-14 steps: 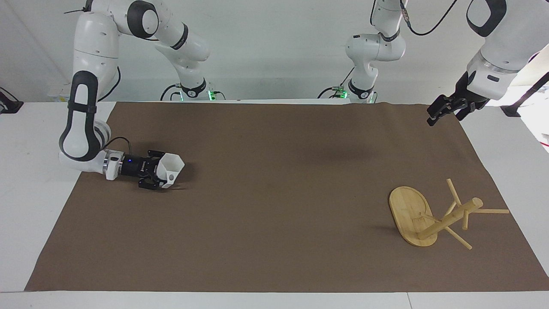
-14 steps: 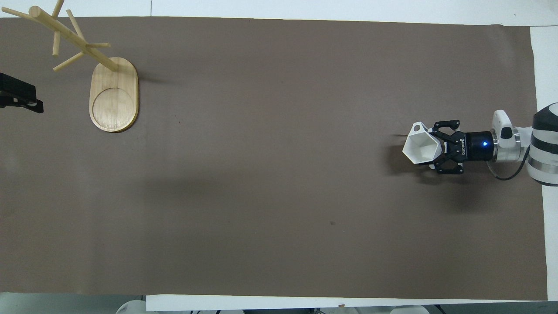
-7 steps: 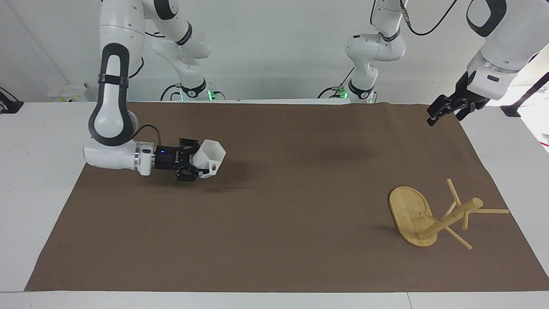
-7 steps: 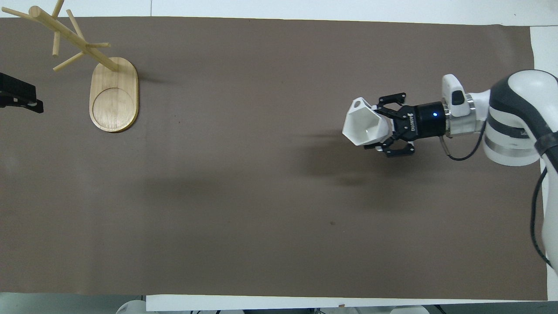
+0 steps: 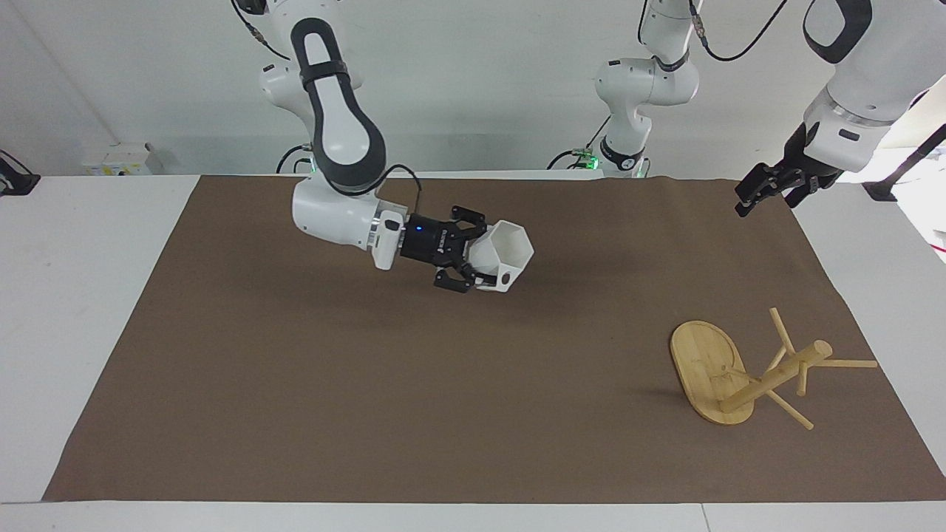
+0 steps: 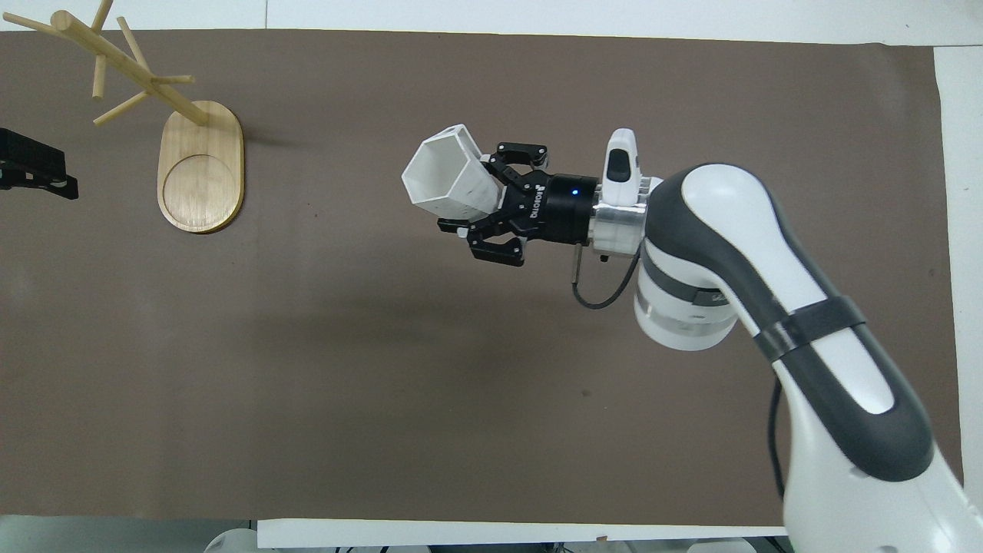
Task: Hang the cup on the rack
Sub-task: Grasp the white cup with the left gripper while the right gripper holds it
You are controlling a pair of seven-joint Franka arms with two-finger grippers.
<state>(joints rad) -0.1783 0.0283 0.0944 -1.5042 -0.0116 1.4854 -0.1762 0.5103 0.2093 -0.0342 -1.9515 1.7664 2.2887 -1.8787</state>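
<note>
The robot's left gripper has the rack (image 6: 152,84) beside it, far from the cup in the right gripper, so next the left gripper takes the cup's rim (image 6: 414,166) and hangs the cup.
The white faceted cup (image 5: 507,253) is held in my right gripper (image 5: 479,260), which is shut on its base end. The cup lies on its side in the air over the middle of the brown mat, its hexagonal rim toward the rack and its handle on the lower side. In the overhead view the cup (image 6: 445,176) and the right gripper (image 6: 482,201) show too. The bamboo rack (image 5: 703,367) stands on the mat at the left arm's end, with its post and pegs bare; it also shows in the overhead view (image 6: 200,167). My left gripper (image 5: 748,202) waits over the mat's corner at that end.
The brown mat (image 5: 369,384) covers most of the white table (image 5: 74,244). The left gripper also shows at the overhead view's edge (image 6: 34,167), beside the rack's base.
My right arm has lifted the cup and carried it from the right arm's end of the mat to over its middle, toward the rack. The left arm and the rack have not moved.
</note>
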